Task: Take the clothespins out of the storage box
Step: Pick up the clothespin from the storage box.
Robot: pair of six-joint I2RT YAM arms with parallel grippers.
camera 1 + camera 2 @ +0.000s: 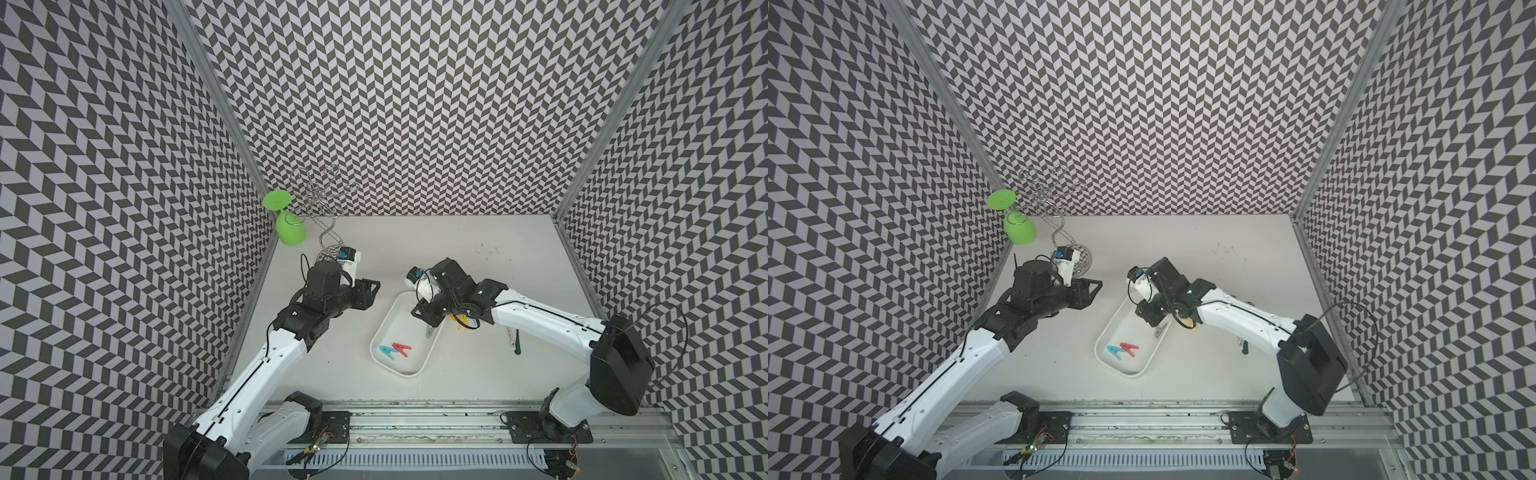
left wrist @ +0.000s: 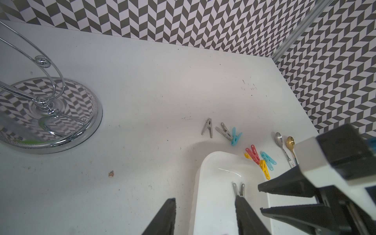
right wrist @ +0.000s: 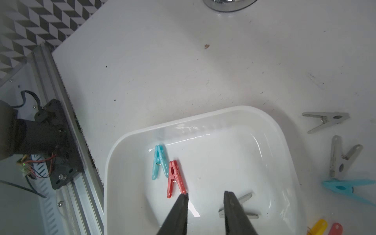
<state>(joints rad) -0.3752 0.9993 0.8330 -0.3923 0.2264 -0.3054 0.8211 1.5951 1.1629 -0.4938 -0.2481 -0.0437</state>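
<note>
The red clothespin's closed jaws [image 3: 173, 162] only rest next to the teal clothespin's leg, so the red clothespin will come up by itself when the robot lifts it.
The white storage box [image 1: 395, 324] [image 1: 1125, 328] lies mid-table. Inside it are a teal clothespin [image 1: 387, 352] [image 3: 159, 160], a red clothespin [image 1: 402, 350] [image 3: 175, 179] and a grey clothespin [image 3: 244, 205] [image 2: 239, 188]. My right gripper [image 3: 205, 194] [image 1: 426, 320] hangs open over the box's floor with nothing between its fingers; the grey one lies just beside one finger. My left gripper [image 2: 204, 199] [image 1: 370, 291] is open and empty above the table, at the box's far left corner. Several more clothespins lie on the table beyond the box: grey [image 2: 207, 128], teal [image 2: 236, 136], red [image 2: 252, 154], yellow [image 2: 264, 168].
A chrome wire rack [image 1: 320, 208] with a round mirrored base [image 2: 50, 114] stands at the back left, and a green plastic glass [image 1: 289, 230] hangs from it. Two long spoons [image 2: 281, 146] lie right of the pegs. Patterned walls close in three sides.
</note>
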